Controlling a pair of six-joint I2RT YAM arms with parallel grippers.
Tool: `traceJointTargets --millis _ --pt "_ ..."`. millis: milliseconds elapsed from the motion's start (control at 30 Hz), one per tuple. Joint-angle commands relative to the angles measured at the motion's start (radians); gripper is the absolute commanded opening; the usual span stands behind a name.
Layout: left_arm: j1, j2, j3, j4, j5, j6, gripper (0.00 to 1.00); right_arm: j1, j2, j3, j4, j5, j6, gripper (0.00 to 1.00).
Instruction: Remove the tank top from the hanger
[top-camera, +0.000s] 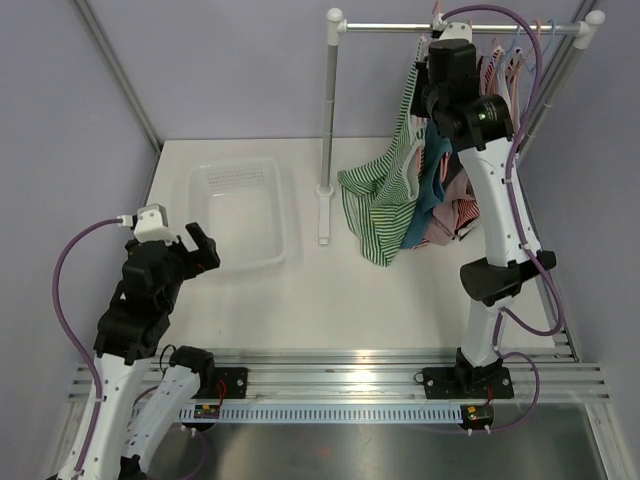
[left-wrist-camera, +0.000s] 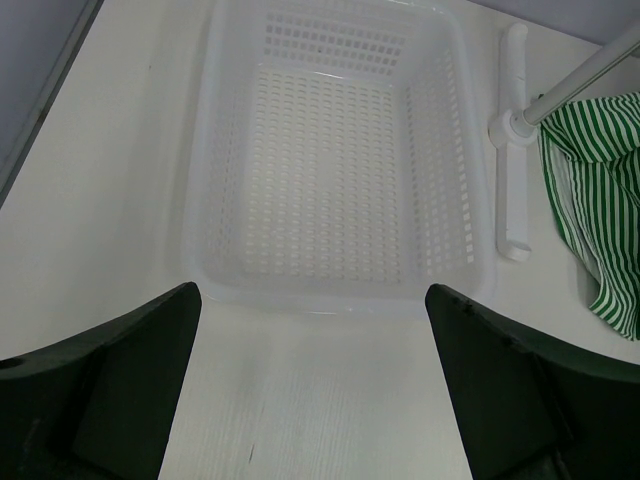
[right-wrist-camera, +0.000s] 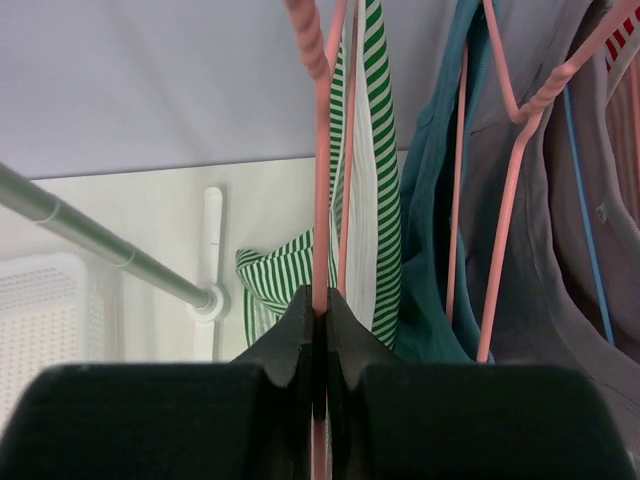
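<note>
I should go on moving my left gripper toward a strap (top-camera: 421, 47) and close it there, as my right gripper is on the pink hanger's wire (right-wrist-camera: 321, 215) above the tank top's straps.
A green-and-white striped tank top (top-camera: 385, 195) hangs from a pink hanger (right-wrist-camera: 322, 180) at the left end of the clothes on the rail; its lower part is heaped on the table. It also shows in the right wrist view (right-wrist-camera: 372, 190) and at the right edge of the left wrist view (left-wrist-camera: 600, 200). My right gripper (right-wrist-camera: 320, 305) is shut on the pink hanger's wire, up by the rail (top-camera: 445, 60). My left gripper (left-wrist-camera: 312, 400) is open and empty, high above the table just in front of the white basket (left-wrist-camera: 330, 160).
A metal clothes rail (top-camera: 460, 28) on a white-footed post (top-camera: 325, 130) holds several more hangers with teal, grey and pink-striped garments (top-camera: 450, 190). The perforated white basket (top-camera: 240, 210) stands left of the post. Purple walls enclose the back.
</note>
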Motion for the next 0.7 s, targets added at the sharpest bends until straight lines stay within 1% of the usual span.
traceJointTargets --millis 0,67,167,200,233,267,300,333,367,400,433,467,500,533,567,600,633,667 --pt "0.002 0.018 0.016 0.056 0.073 0.019 0.99 0.004 -0.098 0.031 0.083 -0.061 -0.012 0.00" --pt "0.002 0.036 0.035 0.056 0.110 0.007 0.99 0.004 -0.134 -0.006 0.077 -0.120 0.000 0.00" --pt "-0.006 0.084 0.097 0.064 0.202 -0.028 0.99 0.002 -0.232 -0.117 0.059 -0.203 0.034 0.00" --pt "-0.015 0.102 0.123 0.068 0.216 -0.040 0.99 0.002 -0.293 -0.191 0.054 -0.222 0.052 0.00" --pt "-0.052 0.139 0.147 0.071 0.216 -0.046 0.99 0.002 -0.324 -0.231 0.051 -0.254 0.062 0.00" --pt "-0.078 0.164 0.208 0.071 0.202 -0.060 0.99 0.004 -0.356 -0.275 0.052 -0.277 0.069 0.00" --pt "-0.109 0.187 0.241 0.068 0.155 -0.068 0.99 0.004 -0.423 -0.356 0.052 -0.298 0.080 0.00" --pt "-0.180 0.237 0.270 0.071 0.130 -0.073 0.99 0.004 -0.452 -0.393 0.049 -0.338 0.082 0.00" --pt "-0.214 0.263 0.340 0.070 0.106 -0.083 0.99 0.004 -0.482 -0.424 0.036 -0.352 0.085 0.00" --pt "-0.251 0.291 0.373 0.070 0.066 -0.089 0.99 0.004 -0.537 -0.482 0.029 -0.369 0.083 0.00" --pt "-0.327 0.350 0.410 0.074 0.046 -0.090 0.99 0.004 -0.568 -0.515 0.025 -0.410 0.082 0.00" --pt "-0.371 0.378 0.468 0.090 0.020 -0.086 0.99 0.004 -0.624 -0.571 0.020 -0.430 0.080 0.00" --pt "-0.415 0.409 0.499 0.104 -0.033 -0.074 0.99 0.004 -0.647 -0.593 0.011 -0.473 0.072 0.00" --pt "-0.501 0.433 0.525 0.122 -0.057 -0.059 0.99 0.004 -0.672 -0.610 -0.016 -0.496 0.069 0.00" --pt "-0.538 0.485 0.551 0.159 -0.075 -0.022 0.99 0.004 -0.693 -0.628 -0.032 -0.513 0.065 0.00" --pt "-0.569 0.509 0.603 0.185 -0.074 0.001 0.99 0.005 -0.735 -0.656 -0.046 -0.535 0.057 0.00" --pt "-0.624 0.529 0.627 0.212 -0.071 0.047 0.99 0.004 -0.755 -0.668 -0.070 -0.573 0.054 0.00" --pt "-0.653 0.556 0.657 0.254 -0.069 0.071 0.99 0.005 -0.793 -0.682 -0.081 -0.588 0.055 0.00"
